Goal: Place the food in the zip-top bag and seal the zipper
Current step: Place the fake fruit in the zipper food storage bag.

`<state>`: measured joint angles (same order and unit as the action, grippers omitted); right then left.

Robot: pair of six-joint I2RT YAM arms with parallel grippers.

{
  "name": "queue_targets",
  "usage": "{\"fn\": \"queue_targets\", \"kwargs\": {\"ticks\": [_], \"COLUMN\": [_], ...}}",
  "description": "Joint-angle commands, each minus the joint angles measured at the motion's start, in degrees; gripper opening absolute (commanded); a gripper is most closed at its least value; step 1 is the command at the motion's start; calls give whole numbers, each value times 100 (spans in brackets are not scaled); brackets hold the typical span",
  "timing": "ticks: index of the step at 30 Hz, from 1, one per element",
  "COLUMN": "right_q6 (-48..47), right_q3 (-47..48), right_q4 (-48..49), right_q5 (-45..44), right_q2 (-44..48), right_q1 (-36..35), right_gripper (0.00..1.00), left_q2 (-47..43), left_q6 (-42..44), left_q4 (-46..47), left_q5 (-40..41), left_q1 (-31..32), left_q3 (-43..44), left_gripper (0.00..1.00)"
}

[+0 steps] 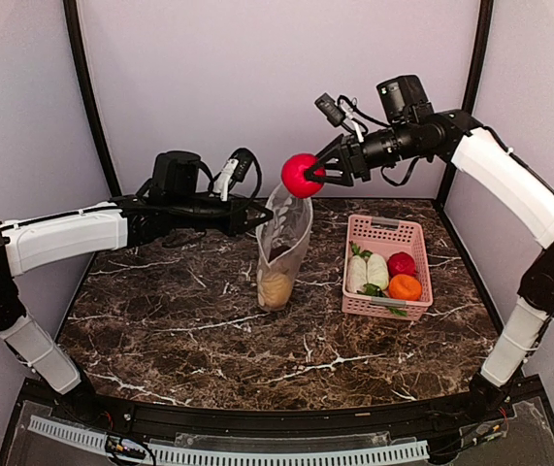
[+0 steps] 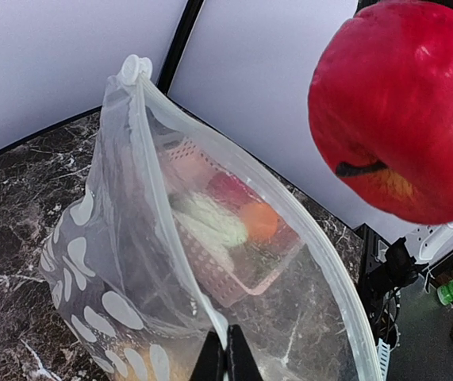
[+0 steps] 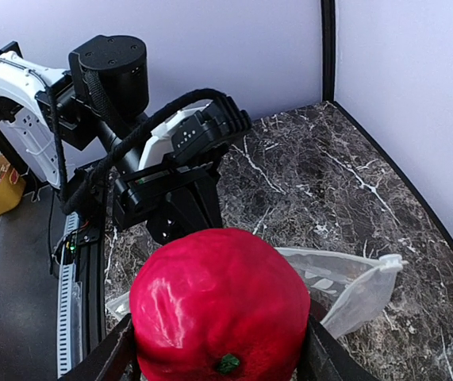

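Note:
My right gripper is holding the red fruit (image 1: 301, 175) above the zip-top bag's wide-open opening. It should go on over the opening (image 1: 288, 221) before it lets go of the fruit inside the bag's rim.
The clear dotted zip-top bag (image 1: 284, 243) stands upright mid-table, mouth open upward, with a yellowish piece (image 1: 276, 287) inside. My left gripper (image 1: 260, 216) is shut on the bag's rim (image 2: 224, 337); the zipper strip (image 2: 321, 262) curves round the open mouth. My right gripper (image 1: 313, 175) is shut on a red ball (image 1: 299, 175) just above the bag's mouth; the ball fills the right wrist view (image 3: 220, 309) and shows in the left wrist view (image 2: 401, 107). In the pink basket (image 1: 385, 231) lie two white radishes (image 1: 367, 273), a red ball (image 1: 402, 263) and an orange piece (image 1: 405, 286).
The pink basket stands right of the bag on the dark marble table (image 1: 179, 311). Purple walls enclose the back and sides. The left arm (image 1: 73, 238) stretches across the left half of the table.

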<state>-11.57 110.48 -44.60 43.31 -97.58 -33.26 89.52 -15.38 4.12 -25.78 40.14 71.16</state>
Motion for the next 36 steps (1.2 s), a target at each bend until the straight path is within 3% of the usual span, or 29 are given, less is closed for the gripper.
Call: {"fn": "queue_targets", "kwargs": {"ticks": [1, 17, 26, 31, 33, 36], "right_q6": [-93, -412, -774, -850, -860, -817], "right_q3": [7, -171, 1, 243, 324, 407], "right_q4": [13, -187, -225, -189, -180, -201], "right_q5": [-146, -1704, -3184, -3384, -3371, -3287], "right_q2": [-121, -648, -989, -1190, -1271, -1322], "right_q1": [-260, -344, -738, -752, -761, -761], "right_gripper": [53, 54, 57, 59, 63, 81], "left_q2": [-171, -125, -40, 16, 33, 85], "left_q6": [-17, -264, -252, -232, -206, -129], "left_q4": [107, 225, 127, 70, 40, -76], "left_q5": [-328, -568, -553, -527, -493, -386], "left_q1": [20, 22, 135, 179, 186, 200], "left_q3": [65, 46, 83, 100, 105, 146], "left_gripper": [1, 1, 1, 1, 1, 1]}}
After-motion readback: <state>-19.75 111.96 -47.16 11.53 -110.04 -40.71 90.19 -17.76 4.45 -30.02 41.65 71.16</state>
